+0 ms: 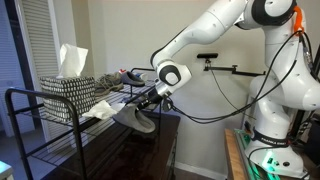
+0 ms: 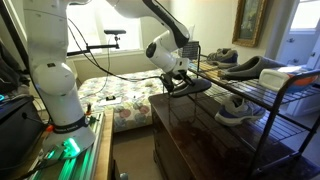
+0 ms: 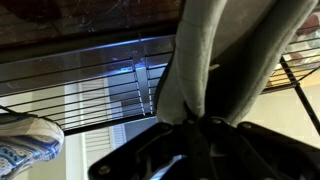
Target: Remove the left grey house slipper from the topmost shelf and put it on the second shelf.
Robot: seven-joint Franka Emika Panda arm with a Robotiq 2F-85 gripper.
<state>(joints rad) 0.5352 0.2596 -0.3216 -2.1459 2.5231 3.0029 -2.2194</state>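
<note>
Next, I open my gripper, back away and come in low at the slipper's heel [image 1: 147, 126], because the grey slipper is only at the open end of the second shelf.
My gripper [image 1: 150, 101] is shut on a grey house slipper [image 1: 136, 120] and holds it in the air at the open end of the black wire rack [image 1: 30, 97], just below the top shelf. In an exterior view the gripper [image 2: 173, 80] grips the slipper [image 2: 192, 87] by its edge. In the wrist view the slipper [image 3: 225, 50] hangs from the fingers [image 3: 196, 126] and fills the upper right. A second grey slipper [image 2: 247, 67] lies on the top shelf.
A grey sneaker [image 2: 222, 56] sits on the top shelf, and another sneaker [image 2: 238, 108] on the second shelf; it also shows in the wrist view [image 3: 25, 142]. A patterned tissue box [image 1: 68, 88] stands on the top shelf. A dark cabinet [image 2: 185, 125] stands beside the rack.
</note>
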